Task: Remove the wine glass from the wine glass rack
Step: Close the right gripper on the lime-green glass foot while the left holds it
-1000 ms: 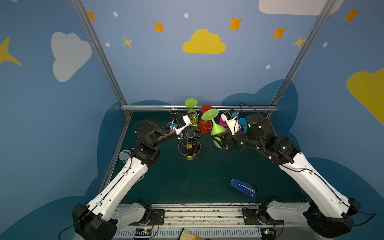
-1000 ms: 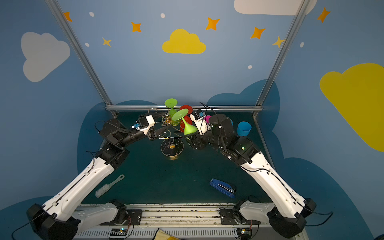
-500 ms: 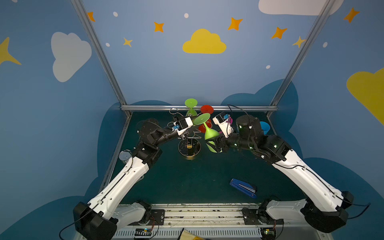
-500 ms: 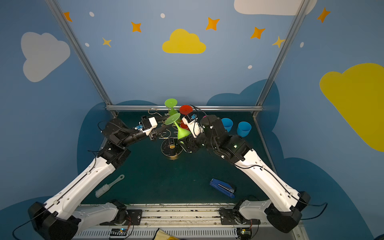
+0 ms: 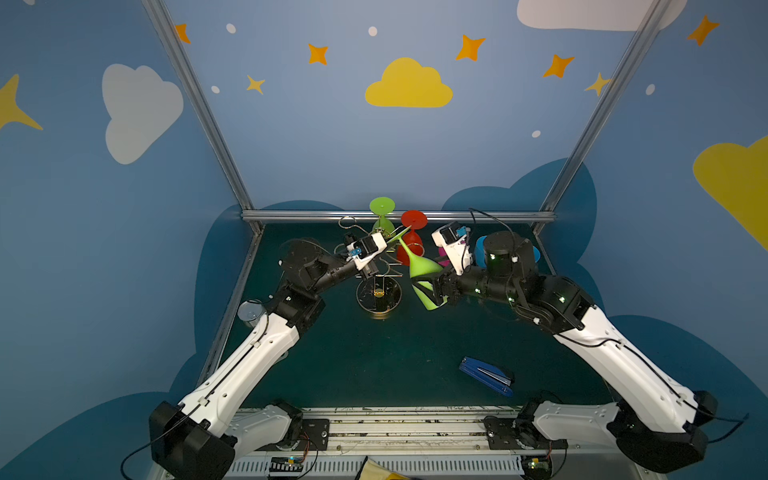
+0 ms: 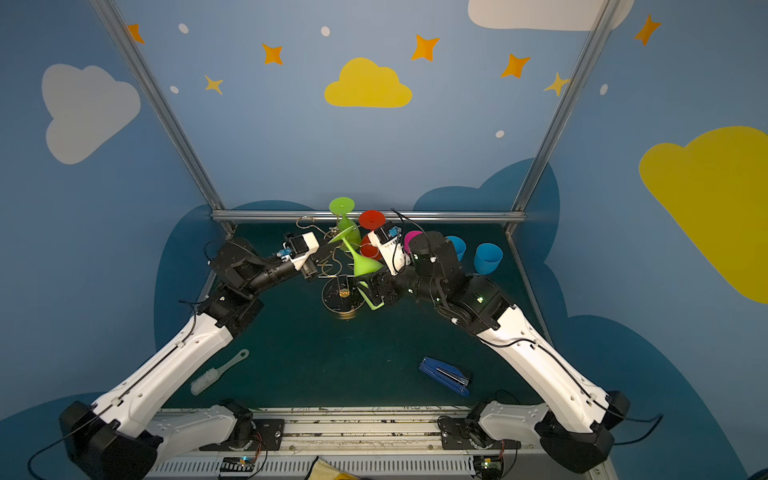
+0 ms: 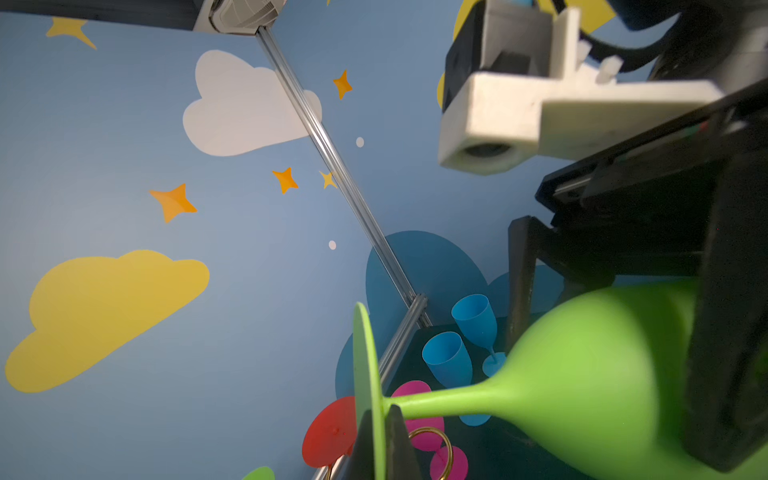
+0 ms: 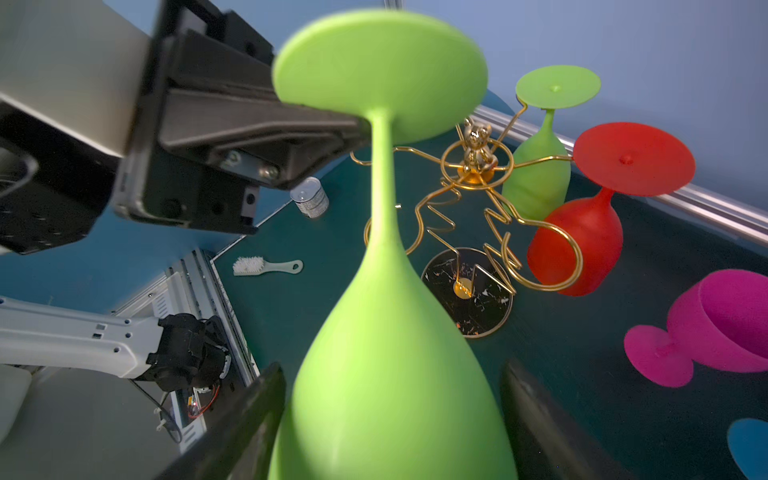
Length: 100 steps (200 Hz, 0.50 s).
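Observation:
The green wine glass is upside down in my left gripper, held by its foot, so my right gripper should grab the bowl's rim and stand the glass upright.
A green wine glass hangs tilted in the air beside the gold wire wine glass rack, its foot uppermost, clear of the looped arms. My left gripper is shut on the rim of the glass's flat foot. My right gripper stands open round the bowl, with a gap showing at one finger. A second green glass and a red glass hang upside down on the rack.
A pink glass stands upright on the mat right of the rack, and two blue glasses stand behind my right arm. A blue stapler lies front right, a brush front left, a small can by the left wall.
My right gripper carried the green glass left and slightly toward the front. My left gripper closed on the glass's foot. The right jaws widened a little.

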{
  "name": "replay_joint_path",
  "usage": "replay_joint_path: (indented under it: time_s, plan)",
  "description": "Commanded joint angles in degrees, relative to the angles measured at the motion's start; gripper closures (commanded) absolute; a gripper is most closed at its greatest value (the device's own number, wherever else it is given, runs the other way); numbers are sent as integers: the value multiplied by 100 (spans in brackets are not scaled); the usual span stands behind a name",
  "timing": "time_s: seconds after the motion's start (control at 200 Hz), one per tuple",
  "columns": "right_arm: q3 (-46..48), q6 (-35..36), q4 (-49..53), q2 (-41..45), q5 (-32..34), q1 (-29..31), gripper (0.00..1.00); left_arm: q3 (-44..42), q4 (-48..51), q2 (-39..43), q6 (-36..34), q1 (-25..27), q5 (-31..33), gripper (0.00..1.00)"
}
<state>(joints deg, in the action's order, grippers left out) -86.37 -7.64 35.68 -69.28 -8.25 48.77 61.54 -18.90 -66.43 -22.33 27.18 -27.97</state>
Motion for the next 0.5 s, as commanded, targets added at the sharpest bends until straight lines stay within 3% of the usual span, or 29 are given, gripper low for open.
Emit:
replay_joint_path:
  time_s: [0.0, 0.275, 0.496]
  plan:
    - [240, -67, -482, 286, -320, -115, 19, -112, -388, 182, 909, 33, 443, 97]
    - [1000, -609, -1472, 1351, -974, -860, 17, -262, -444, 330, 2289, 31, 1334, 97]
    - [1479, -739, -1531, 2132, -563, -1115, 17, -277, -463, 287, 2605, 28, 1347, 97]
